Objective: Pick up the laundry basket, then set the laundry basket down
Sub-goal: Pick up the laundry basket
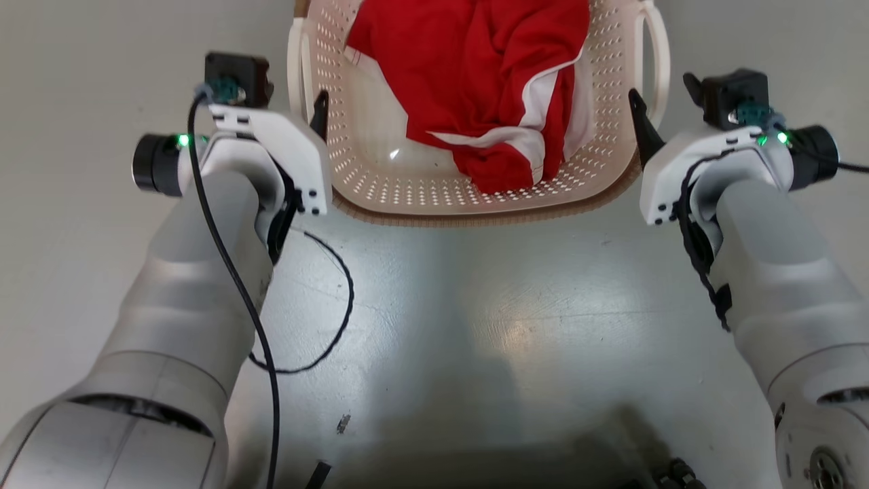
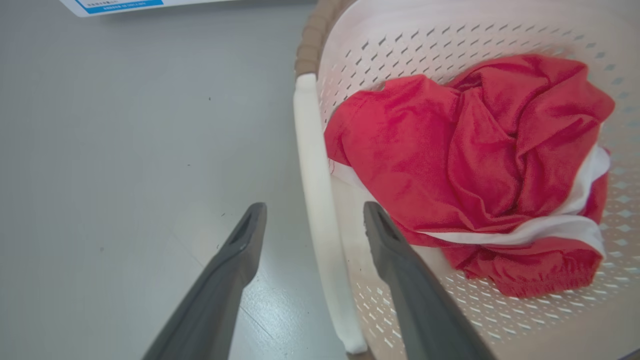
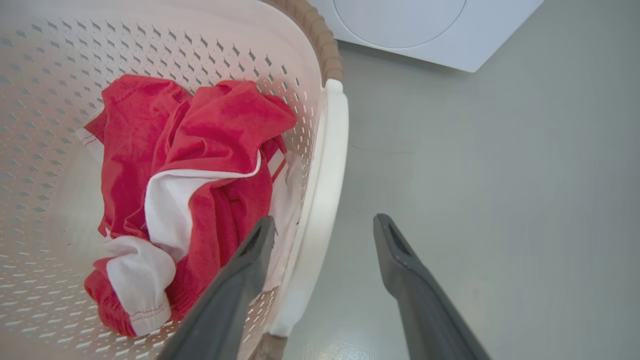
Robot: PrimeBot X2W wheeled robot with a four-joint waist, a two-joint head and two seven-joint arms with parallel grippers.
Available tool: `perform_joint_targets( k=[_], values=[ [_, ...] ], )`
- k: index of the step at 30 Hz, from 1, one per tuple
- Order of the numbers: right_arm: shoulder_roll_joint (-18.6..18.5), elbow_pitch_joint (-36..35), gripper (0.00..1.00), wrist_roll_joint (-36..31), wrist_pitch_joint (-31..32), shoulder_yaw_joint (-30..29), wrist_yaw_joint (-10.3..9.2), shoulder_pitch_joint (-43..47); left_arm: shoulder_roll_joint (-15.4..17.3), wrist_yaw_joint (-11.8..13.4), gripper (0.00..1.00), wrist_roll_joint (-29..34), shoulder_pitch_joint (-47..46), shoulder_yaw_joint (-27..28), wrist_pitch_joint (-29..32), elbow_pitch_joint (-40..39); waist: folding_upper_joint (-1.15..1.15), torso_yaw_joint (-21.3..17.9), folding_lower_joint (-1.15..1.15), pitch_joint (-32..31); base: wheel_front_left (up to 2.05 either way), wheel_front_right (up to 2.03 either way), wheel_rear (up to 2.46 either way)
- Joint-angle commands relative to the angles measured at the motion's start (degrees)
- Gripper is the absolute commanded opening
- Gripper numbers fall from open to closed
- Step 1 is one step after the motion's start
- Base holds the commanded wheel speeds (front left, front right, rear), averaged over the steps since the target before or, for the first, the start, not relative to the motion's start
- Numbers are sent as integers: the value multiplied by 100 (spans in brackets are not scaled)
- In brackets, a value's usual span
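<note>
My gripper will lift the laundry basket and the handle will stay in line, because the end of the loop handle (image 1: 662, 66) goes straight into the laundry basket's brown rim (image 3: 333, 78).
The laundry basket (image 1: 475, 216), cream-white and perforated with a brown rim, stands on the grey floor ahead of me and holds a crumpled red and white garment (image 1: 475, 81). My left gripper (image 1: 311, 114) is open at the basket's left side. In the left wrist view its fingers (image 2: 250, 235) straddle the white loop handle (image 2: 315, 165), one outside and one over the basket's inside. My right gripper (image 1: 650, 121) is open at the right side. Its fingers (image 3: 395, 250) straddle the other handle (image 3: 327, 175) the same way. Neither pair of fingers presses the handle.
A white washing machine (image 3: 425, 30) stands beyond the basket. Its lower left corner, with a blue label (image 2: 120, 5), shows at the far left. A loose black cable (image 1: 336, 319) loops over the floor near my left arm.
</note>
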Motion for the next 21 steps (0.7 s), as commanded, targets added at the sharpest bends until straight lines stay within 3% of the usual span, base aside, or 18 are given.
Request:
perform_joint_targets(
  k=[1, 11, 20, 21],
  values=[
    [71, -15, 100, 73, 48, 139, 35, -2, 139, 81, 100, -101, -88, 30, 3, -43, 0, 23, 0, 108, 0, 0, 0],
    [71, 56, 100, 501, 750, 352, 35, -540, 139, 183, 100, -328, -510, -364, 461, -40, 0, 77, 0, 462, 0, 0, 0],
    [71, 71, 100, 601, 1231, 197, 35, -697, 139, 284, 100, -539, -667, -630, 640, -68, 0, 74, 0, 559, 0, 0, 0],
    [71, 72, 100, 604, 1268, 172, 35, -702, 139, 296, 95, -567, -675, -661, 680, -67, 0, 76, 0, 564, 0, 0, 0]
  ],
)
